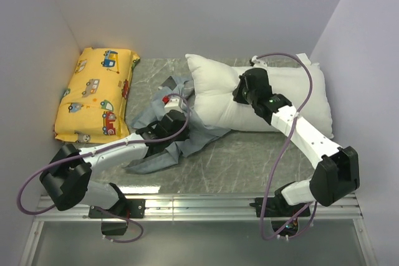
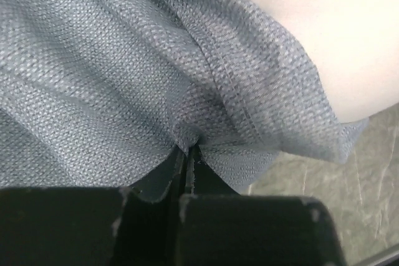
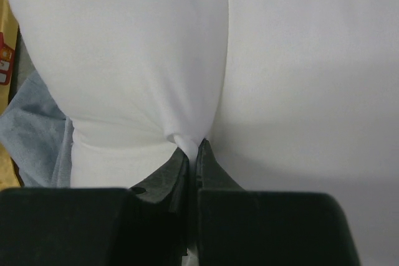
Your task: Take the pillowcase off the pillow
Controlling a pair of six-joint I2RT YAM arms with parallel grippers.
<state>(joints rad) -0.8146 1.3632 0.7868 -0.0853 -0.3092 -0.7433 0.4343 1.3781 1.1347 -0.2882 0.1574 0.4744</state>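
Note:
The pillowcase's edge lies over the white pillow's corner [image 1: 207, 120], so the robot's right gripper should raise the pillow clear before bringing it down, while the left gripper holds the pillowcase.
The white pillow [image 1: 262, 95] lies across the back right of the table, almost wholly bare. The blue-grey pillowcase [image 1: 163, 147] lies crumpled at its left end, its edge touching the pillow's lower left corner. My left gripper [image 1: 177, 105] is shut on a fold of the pillowcase [image 2: 124, 85], pinched at the fingertips [image 2: 189, 152]. My right gripper [image 1: 240, 90] is shut on a pinch of the pillow's white fabric [image 3: 274, 66] near the pillow's middle, its fingertips [image 3: 193, 147] closed on a small tuck.
A yellow cushion [image 1: 96, 93] printed with cartoon vehicles lies at the back left against the wall. White walls close in the left, back and right. A metal rail [image 1: 199, 205] runs along the near edge by the arm bases.

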